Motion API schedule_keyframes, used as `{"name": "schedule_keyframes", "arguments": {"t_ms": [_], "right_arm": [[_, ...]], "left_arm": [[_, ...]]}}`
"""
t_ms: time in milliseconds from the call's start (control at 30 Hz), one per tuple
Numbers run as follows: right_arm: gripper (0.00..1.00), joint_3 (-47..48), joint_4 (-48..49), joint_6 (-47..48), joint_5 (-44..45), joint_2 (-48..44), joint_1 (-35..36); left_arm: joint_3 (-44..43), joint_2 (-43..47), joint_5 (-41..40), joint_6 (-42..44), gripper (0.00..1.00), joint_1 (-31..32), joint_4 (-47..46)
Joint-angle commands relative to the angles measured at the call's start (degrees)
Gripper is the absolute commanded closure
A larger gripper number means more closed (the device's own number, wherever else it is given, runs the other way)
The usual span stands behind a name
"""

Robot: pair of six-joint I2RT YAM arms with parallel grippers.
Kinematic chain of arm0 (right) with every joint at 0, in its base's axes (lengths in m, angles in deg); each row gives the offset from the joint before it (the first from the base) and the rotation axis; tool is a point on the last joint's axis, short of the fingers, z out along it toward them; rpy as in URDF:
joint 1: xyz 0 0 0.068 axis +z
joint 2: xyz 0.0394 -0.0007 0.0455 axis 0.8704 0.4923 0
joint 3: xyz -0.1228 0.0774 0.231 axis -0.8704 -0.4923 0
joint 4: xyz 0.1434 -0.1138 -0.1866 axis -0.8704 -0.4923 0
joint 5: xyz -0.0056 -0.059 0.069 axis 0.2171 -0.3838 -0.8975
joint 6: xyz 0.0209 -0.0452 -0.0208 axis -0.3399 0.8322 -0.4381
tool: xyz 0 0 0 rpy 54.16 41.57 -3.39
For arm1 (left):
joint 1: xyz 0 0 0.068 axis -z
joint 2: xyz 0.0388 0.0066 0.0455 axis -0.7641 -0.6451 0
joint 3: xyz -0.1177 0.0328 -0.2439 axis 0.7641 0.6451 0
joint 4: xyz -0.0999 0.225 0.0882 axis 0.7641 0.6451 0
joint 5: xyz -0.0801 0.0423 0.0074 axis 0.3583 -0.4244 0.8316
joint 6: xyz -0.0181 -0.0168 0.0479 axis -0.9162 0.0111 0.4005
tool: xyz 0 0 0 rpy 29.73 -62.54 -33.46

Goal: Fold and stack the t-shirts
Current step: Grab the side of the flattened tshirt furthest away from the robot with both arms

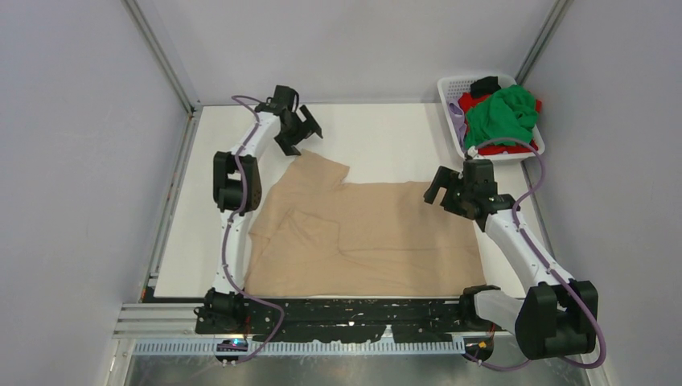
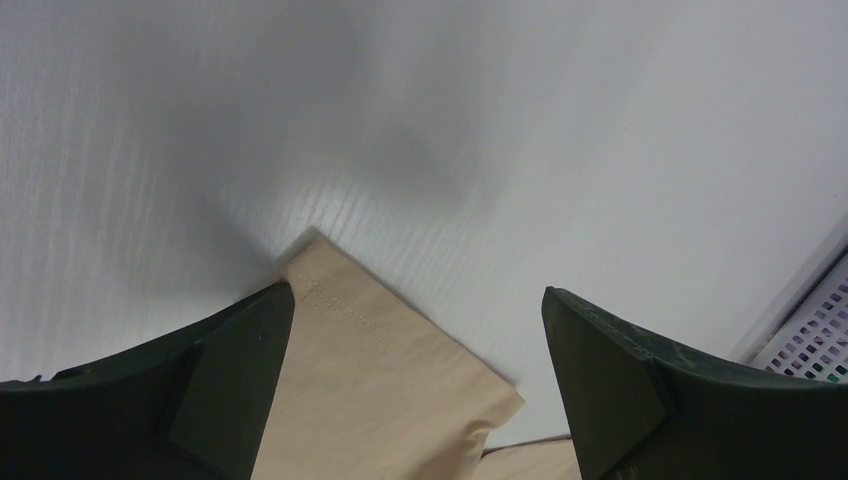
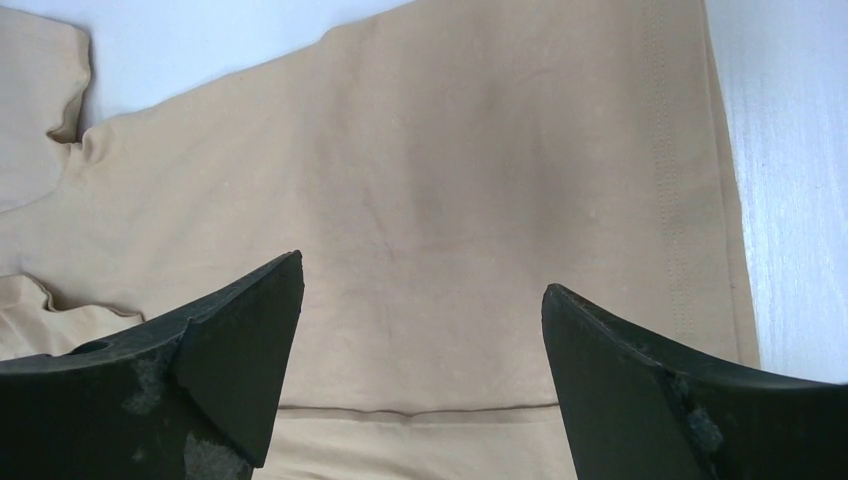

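The sleeve (image 1: 323, 167) reaches out beyond the beige t-shirt's far edge (image 1: 384, 184), so it will come along and end up on the t-shirt's body when I fold that edge over.
The beige t-shirt (image 1: 362, 237) lies spread on the white table, its body fairly flat, one sleeve (image 1: 318, 173) sticking out at the far left and a fold in its left part. My left gripper (image 1: 299, 127) is open and empty, hovering just beyond that sleeve; the sleeve's hemmed end (image 2: 385, 370) shows between its fingers. My right gripper (image 1: 438, 186) is open and empty above the shirt's right part (image 3: 430, 220), near its hem. The green t-shirt (image 1: 503, 115) lies on top of the pile in the basket, with red (image 1: 505, 148), black (image 1: 485, 85) and lilac (image 1: 457, 112) cloth under it.
A white mesh basket (image 1: 452, 87) stands at the far right corner of the table; its edge shows in the left wrist view (image 2: 815, 335). Grey walls with metal frame posts enclose the table. A black rail (image 1: 346, 315) runs along the near edge between the arm bases.
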Motion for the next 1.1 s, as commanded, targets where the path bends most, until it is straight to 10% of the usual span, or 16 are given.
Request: {"name": "schedule_keyframes", "arguments": {"t_ms": [0,1067], "right_arm": [[0.04,-0.37,1.90,0.59,-0.12,-1.68,-0.54],[0.05,-1.20,1.88,1.12,0.45,-2.53,-2.07]], "left_arm": [[-0.87,1.15,-0.78,-2.12,0.00,0.87,-0.27],[-2.34,2.46,-1.53,12.61,0.00,1.28,18.77]]}}
